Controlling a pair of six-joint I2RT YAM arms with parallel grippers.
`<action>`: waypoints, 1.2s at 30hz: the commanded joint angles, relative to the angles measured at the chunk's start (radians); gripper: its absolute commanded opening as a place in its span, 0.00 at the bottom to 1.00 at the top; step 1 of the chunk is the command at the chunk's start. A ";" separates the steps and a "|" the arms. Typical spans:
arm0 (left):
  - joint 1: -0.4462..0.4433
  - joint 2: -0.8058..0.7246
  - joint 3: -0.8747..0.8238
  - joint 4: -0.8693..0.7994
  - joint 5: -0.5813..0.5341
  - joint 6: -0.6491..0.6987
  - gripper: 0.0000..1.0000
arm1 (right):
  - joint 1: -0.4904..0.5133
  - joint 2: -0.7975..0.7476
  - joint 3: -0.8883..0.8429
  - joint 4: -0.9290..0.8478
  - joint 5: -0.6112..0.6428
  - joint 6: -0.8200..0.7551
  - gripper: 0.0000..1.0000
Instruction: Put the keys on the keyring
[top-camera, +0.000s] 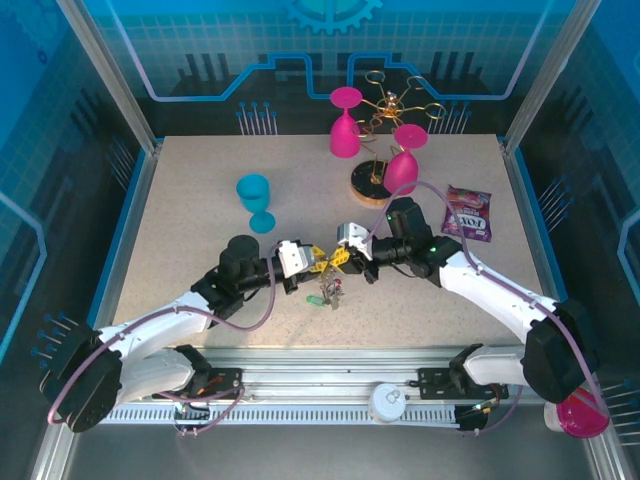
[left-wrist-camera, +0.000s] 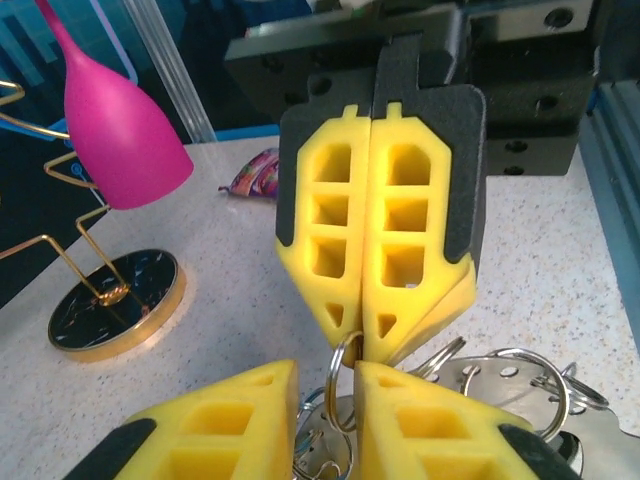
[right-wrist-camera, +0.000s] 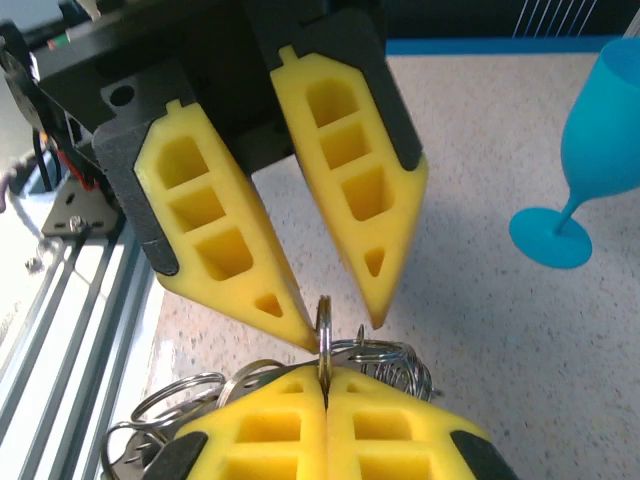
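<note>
The robot's right gripper is holding the split ring above the hanging bunch, so the left gripper should take the ring to free the right gripper to reach the bunch.
Above the table's near middle, my left gripper and right gripper meet tip to tip. My right gripper is shut on a small silver split ring, held edge-on. That ring stands in the gap of my left gripper, whose fingers are open around it. A bunch of keys and more silver rings hangs below the tips, with a green tag showing. I cannot tell the keyring apart within that bunch.
A blue goblet stands behind my left arm. Two pink glasses hang on a gold wire stand with a round base. A candy packet lies at the right. The metal rail runs along the near edge.
</note>
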 joint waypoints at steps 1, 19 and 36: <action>-0.013 -0.001 0.080 -0.178 -0.074 0.117 0.20 | 0.052 0.022 0.120 -0.182 0.075 -0.117 0.00; -0.012 -0.057 0.044 -0.139 -0.009 0.148 0.00 | 0.057 -0.005 0.151 -0.167 0.094 -0.057 0.22; 0.004 -0.086 -0.049 0.060 0.050 0.039 0.00 | 0.034 0.023 0.043 -0.053 0.070 -0.011 0.22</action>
